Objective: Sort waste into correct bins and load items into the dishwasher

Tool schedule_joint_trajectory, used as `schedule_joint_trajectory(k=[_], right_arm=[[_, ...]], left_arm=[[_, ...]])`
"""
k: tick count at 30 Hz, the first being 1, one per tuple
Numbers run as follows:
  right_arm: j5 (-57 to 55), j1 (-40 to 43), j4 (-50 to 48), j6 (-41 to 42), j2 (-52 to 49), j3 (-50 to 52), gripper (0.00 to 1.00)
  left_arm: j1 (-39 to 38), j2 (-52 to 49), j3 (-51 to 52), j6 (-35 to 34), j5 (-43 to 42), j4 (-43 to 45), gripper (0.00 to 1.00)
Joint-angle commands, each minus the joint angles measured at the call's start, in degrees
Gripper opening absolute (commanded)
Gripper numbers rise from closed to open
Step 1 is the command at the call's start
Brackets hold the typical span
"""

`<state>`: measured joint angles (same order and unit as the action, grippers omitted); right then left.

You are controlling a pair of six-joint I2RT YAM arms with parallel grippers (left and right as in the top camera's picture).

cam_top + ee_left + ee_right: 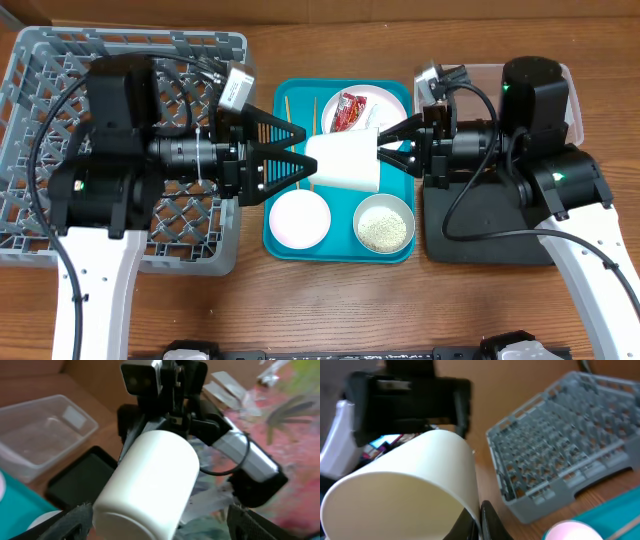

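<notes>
Next, I take the cup's base with my left gripper and load the cup, because my right gripper is holding the white cup's rim across from the grey dish rack.
A white cup hangs on its side above the teal tray. My right gripper is shut on the cup's rim, one finger inside and one outside. My left gripper is open, with its fingers on either side of the cup's base. On the tray are a white plate with the red-and-white wrapper, a pinkish bowl, a bowl of rice-like grains and two chopsticks. The grey dish rack stands at the left.
The clear tub and the black tray lie at the right, partly under my right arm. They also show in the left wrist view, the tub and the black tray. The rack fills the right wrist view's right side.
</notes>
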<state>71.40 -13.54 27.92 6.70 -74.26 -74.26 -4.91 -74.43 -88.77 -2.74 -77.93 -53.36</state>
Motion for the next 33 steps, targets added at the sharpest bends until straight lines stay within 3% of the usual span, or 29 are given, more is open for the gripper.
schedule_joint_trajectory(k=[1, 7, 12, 19, 20, 22, 24, 27, 33], right_arm=[[4.57, -0.7, -3.5, 3.72, 0.15, -1.25, 0.04], [-2.1, -4.04, -8.26, 8.59, -0.44, -1.25, 0.04], [-3.58, -5.38, -10.95, 10.14, -0.55, -1.25, 0.04], [-3.65, -7.78, -14.36, 10.99, -0.55, -1.25, 0.06], [-3.65, -7.76, -14.16, 10.97, -0.55, -1.25, 0.17], [-3.63, -7.74, -14.1, 10.97, -0.55, -1.25, 0.66], [-3.65, -7.34, -13.99, 10.97, -0.55, -1.25, 0.9], [-3.65, -5.77, -13.35, 10.97, -0.55, -1.25, 0.98], [-5.6, 0.07, -6.51, 11.08, -0.48, -1.25, 1.0]], left_arm=[[-0.24, -1.77, -0.96, 1.49, -8.35, -0.17, 0.88], [-0.94, -4.33, -0.96, 1.51, -12.66, -0.15, 0.88], [-2.34, -4.7, -0.94, 1.57, -11.3, -0.28, 0.87], [-2.64, -4.72, -0.94, 1.51, -8.63, -0.35, 0.66], [-2.64, -4.72, -0.94, 1.51, -8.63, -0.35, 0.64], [-2.64, -4.72, -0.94, 1.51, -8.63, -0.35, 0.56], [-2.6, -4.72, -0.96, 1.49, -8.57, -0.35, 0.48], [-2.49, -4.68, -0.96, 1.49, -8.02, -0.33, 0.45], [-1.16, -4.37, -0.98, -1.68, 1.51, -0.52, 0.4]])
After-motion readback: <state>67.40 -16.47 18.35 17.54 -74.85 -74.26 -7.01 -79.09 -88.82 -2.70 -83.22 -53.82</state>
